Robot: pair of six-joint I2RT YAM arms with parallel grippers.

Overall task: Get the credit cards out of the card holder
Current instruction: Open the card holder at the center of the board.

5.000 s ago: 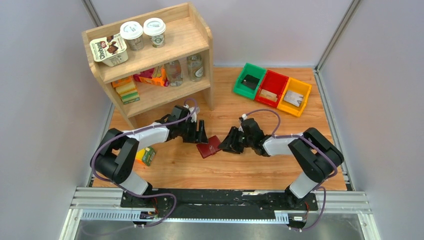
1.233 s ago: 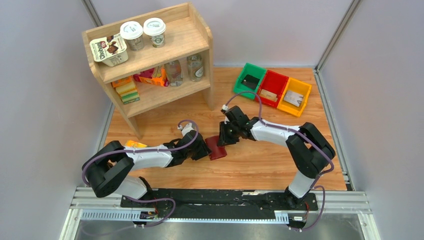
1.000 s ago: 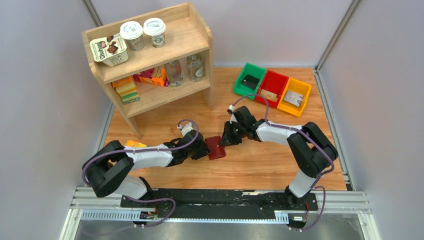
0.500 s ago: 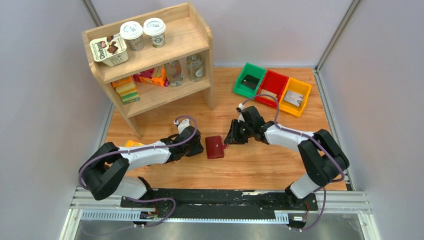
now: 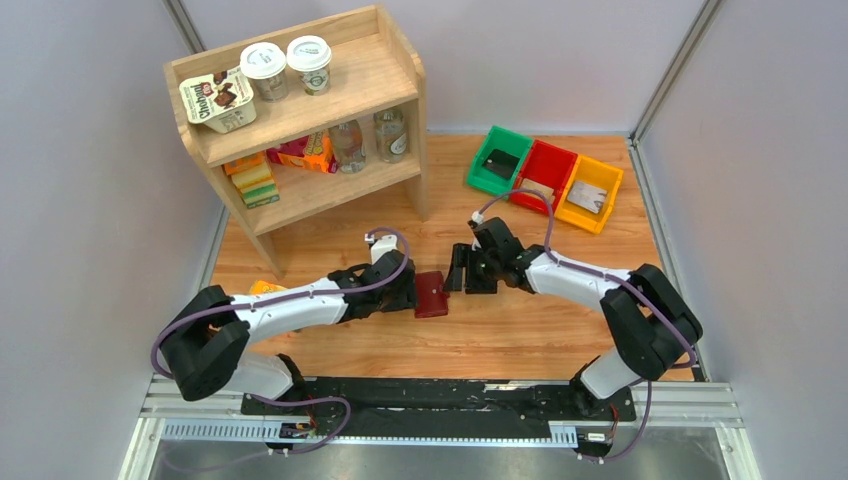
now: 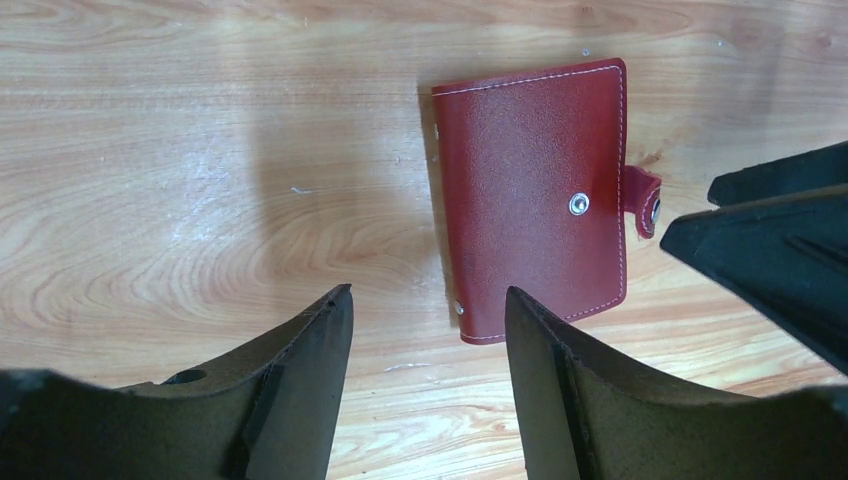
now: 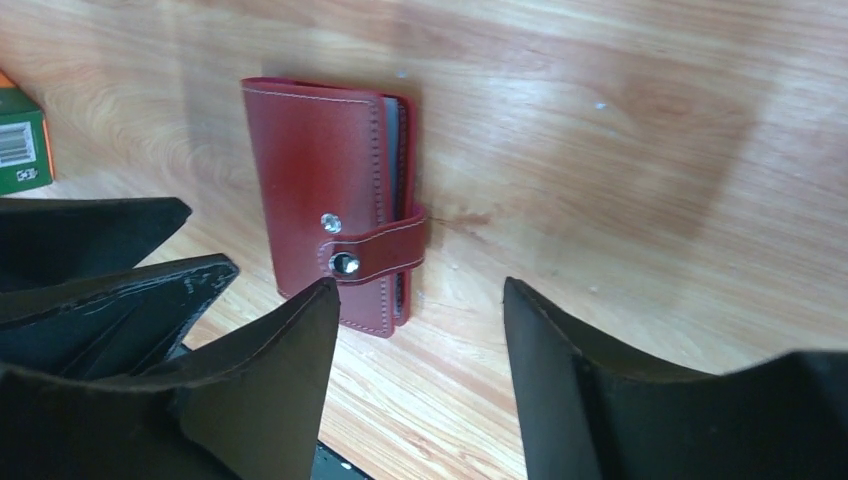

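Note:
The card holder's open edge (image 7: 402, 240) has the snap tab curled over it, so my right gripper needs to pull the tab (image 7: 352, 261) out of the way before my left gripper opens the cover.
The maroon card holder (image 5: 432, 294) lies flat and folded shut on the table between my two grippers. It shows in the left wrist view (image 6: 530, 190) and the right wrist view (image 7: 315, 190). Its snap tab (image 7: 375, 253) curls up at the open edge, its snap away from the stud on the cover. Grey sleeve edges (image 7: 393, 130) show at that edge; any cards inside are hidden. My left gripper (image 5: 405, 293) (image 6: 428, 295) is open and empty just left of the holder. My right gripper (image 5: 460, 270) (image 7: 420, 285) is open and empty just right of it.
Green (image 5: 482, 172), red (image 5: 556, 160) and yellow (image 5: 608, 180) bins stand at the back right, each with a flat card; the one in the green bin is black (image 5: 500, 162). A wooden shelf (image 5: 300, 110) with cups and bottles stands at the back left. A small green box (image 7: 20, 150) lies left.
Both grippers were closed in on the holder a second ago. They have let it go and it now lies flat. The right gripper has drawn back to the right.

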